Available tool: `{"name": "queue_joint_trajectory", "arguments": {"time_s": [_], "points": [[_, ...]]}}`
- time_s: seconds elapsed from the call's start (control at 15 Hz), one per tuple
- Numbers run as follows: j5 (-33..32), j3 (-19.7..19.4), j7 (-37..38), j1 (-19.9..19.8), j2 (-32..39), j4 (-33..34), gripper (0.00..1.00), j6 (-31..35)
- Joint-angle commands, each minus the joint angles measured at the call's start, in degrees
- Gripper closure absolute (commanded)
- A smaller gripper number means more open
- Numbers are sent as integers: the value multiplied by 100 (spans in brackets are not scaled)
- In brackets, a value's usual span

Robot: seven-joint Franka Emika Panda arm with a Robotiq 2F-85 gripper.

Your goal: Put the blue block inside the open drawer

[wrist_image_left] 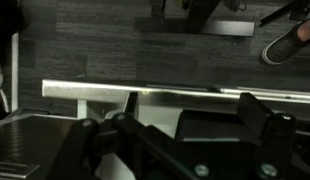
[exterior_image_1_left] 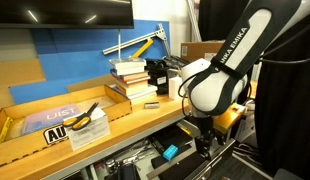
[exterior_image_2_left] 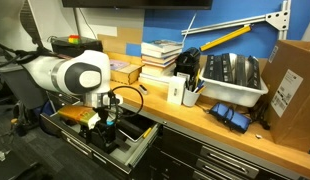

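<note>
My gripper is hanging behind the open drawer's front edge and the blue block is inside, so I should move out past that edge and push the drawer closed.
The blue block is a small cyan piece lying low inside the open drawer, to the left of my gripper and apart from it. In an exterior view my gripper hangs down into the open drawer, just behind its pale handle strip; the block shows there. In the wrist view the handle strip runs across the picture above my gripper. The fingers stand wide apart with nothing blue between them.
A stack of books and a white bin stand on the wooden counter. A cardboard box sits at its end. A shallow wooden tray holds a yellow-black tool. Closed black drawers flank the open one.
</note>
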Motion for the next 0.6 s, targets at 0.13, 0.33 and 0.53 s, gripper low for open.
{"name": "queue_joint_trajectory", "arguments": {"time_s": [0.13,0.33,0.53], "points": [[-75,-110,-102,-244,-410,-534,0,-119],[-448,-93,667,-226,-117,-450,0,518],[-487,-51,894,-146,323,-265,0,821]]}}
